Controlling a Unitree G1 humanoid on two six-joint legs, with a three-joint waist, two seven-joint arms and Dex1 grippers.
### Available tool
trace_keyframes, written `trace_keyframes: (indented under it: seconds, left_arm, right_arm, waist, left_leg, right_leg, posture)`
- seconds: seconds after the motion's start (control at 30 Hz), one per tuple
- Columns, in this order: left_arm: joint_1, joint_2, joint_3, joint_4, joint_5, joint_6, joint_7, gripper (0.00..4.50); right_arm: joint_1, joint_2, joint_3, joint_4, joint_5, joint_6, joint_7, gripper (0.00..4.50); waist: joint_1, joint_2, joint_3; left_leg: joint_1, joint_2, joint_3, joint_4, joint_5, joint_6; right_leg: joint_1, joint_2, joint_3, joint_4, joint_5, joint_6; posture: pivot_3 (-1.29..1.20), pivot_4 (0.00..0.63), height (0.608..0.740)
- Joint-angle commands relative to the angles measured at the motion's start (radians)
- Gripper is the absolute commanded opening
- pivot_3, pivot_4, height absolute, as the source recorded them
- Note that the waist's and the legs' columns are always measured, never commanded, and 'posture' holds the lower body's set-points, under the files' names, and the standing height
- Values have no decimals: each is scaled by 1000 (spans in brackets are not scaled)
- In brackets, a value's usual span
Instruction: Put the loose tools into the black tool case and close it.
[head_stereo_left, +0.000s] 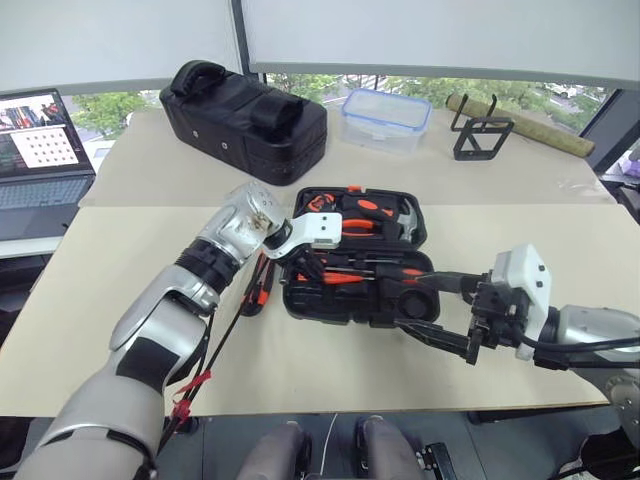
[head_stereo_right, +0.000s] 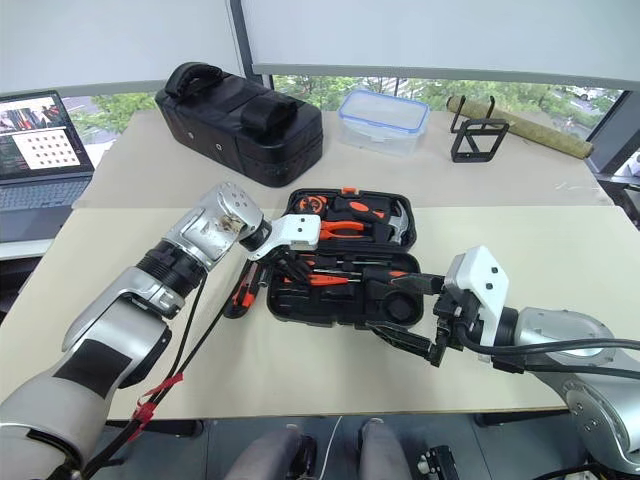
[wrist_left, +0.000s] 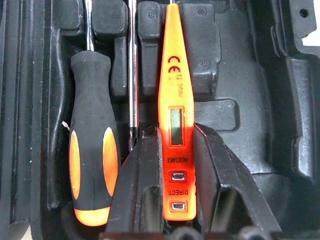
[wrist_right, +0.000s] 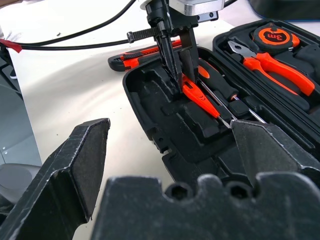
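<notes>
I should open my left gripper, close its fingers and push the tester pen's middle (wrist_left: 175, 82) down from above, because the tester pen sits shallow (wrist_left: 178, 190) over its hollow in the case.
The black tool case (head_stereo_left: 340, 312) lies open in the middle of the table. My left gripper (head_stereo_left: 305, 268) reaches down into its front half, shut on the small orange tester pen (wrist_left: 176, 100), which lies over a recess there. Beside the pen, an orange-and-black-handled screwdriver (wrist_left: 92, 165) rests in its recess, and a second thin metal shaft (wrist_left: 132, 75) runs between the two. The orange-and-black utility knife (head_stereo_left: 262, 285) lies on the table just left of the case. At the case's front right corner my right gripper (wrist_right: 167, 127) hovers open, holding nothing.
Pliers (head_stereo_left: 365, 215) and a tape measure (head_stereo_left: 320, 203) sit in the case's far half. Behind the case stand a black fabric bag (head_stereo_left: 245, 120), a clear plastic box (head_stereo_left: 387, 118) and a black wire stand (head_stereo_left: 480, 135). A laptop (head_stereo_left: 40, 150) is at far left.
</notes>
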Motion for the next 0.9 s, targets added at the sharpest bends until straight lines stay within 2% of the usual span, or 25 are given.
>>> trace_keyframes:
  seconds: [0.03, 0.37, 0.7, 0.9]
  left_arm:
    - [-12, 14, -12, 16, 57, -27, 5, 417]
    - [-60, 33, 48, -56, 23, 55, -57, 417]
    - [-21, 51, 11, -61, 87, -22, -46, 417]
    - [7, 37, 10, -70, 99, -10, -48, 417]
  right_arm:
    - [-26, 2, -24, -3, 9, -26, -3, 4500]
    - [-39, 6, -2, 17, 0, -34, 11, 4500]
    - [-50, 10, 19, 24, -7, -46, 12, 4500]
    - [-43, 11, 15, 19, -7, -46, 6, 4500]
  waist:
    - [0, 0, 0]
    - [-3, 0, 0]
    - [-2, 0, 0]
    - [0, 0, 0]
  left_leg:
    - [0, 0, 0, 0, 0, 0]
    - [0, 0, 0, 0, 0, 0]
    - [0, 0, 0, 0, 0, 0]
    - [0, 0, 0, 1, 0, 0]
  right_leg:
    - [0, 0, 0, 0, 0, 0]
    - [0, 1, 0, 0, 0, 0]
    - [0, 1, 0, 0, 0, 0]
    - [0, 1, 0, 0, 0, 0]
  posture:
    - [0, 150, 722]
    - [0, 150, 722]
    - [0, 150, 722]
    - [0, 150, 722]
